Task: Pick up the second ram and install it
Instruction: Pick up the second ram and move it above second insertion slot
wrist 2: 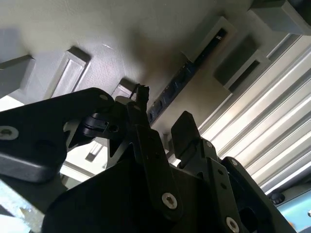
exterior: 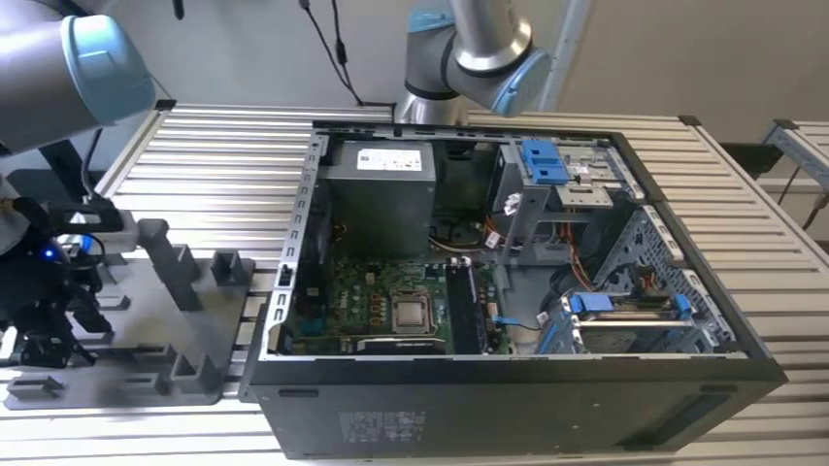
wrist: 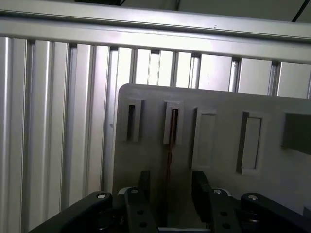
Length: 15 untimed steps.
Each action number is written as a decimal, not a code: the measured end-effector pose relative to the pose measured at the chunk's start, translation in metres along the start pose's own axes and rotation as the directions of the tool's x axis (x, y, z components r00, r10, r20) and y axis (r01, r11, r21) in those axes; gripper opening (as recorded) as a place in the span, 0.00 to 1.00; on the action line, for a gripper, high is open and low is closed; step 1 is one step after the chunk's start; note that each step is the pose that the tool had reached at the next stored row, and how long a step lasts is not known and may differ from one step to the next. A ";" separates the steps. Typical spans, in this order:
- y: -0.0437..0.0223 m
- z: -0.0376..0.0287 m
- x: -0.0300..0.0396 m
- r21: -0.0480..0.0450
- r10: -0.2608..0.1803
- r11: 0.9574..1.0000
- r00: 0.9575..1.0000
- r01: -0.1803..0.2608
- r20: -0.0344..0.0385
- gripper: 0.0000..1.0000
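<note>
The second ram is standing in an open-topped slot, so the ram will slide out and the grey holder plate will stay behind when I lift.
The second ram stands on edge in a slot of the grey holder plate. In the first wrist view it is a thin dark strip with a brownish edge. In the second wrist view the ram is a dark strip with a row of chips. My gripper is open and straddles the ram's near end, one black finger on each side, with a gap to the stick. The second wrist view has the gripper just above the ram. In the exterior view the gripper hangs over the holder at the left.
An open computer case lies at the exterior view's middle and right, its green motherboard exposed inside. Grey posts rise from the holder. Ribbed aluminium table slats run beside the plate. The arm's base stands behind the case.
</note>
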State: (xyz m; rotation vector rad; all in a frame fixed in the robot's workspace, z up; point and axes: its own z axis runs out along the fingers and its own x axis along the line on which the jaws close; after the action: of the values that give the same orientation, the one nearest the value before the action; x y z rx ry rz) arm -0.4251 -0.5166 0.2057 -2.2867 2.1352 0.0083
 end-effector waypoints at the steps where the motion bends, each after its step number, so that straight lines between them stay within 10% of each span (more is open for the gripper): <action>1: 0.0008 0.0012 0.0000 0.000 0.000 1.000 1.000 0.000 0.000 0.48; 15: 0.0020 0.0116 0.0000 0.000 -0.002 1.000 1.000 0.002 0.000 0.48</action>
State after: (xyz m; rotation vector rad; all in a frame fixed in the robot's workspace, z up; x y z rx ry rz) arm -0.4271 -0.5166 0.1940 -2.2887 2.1333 0.0083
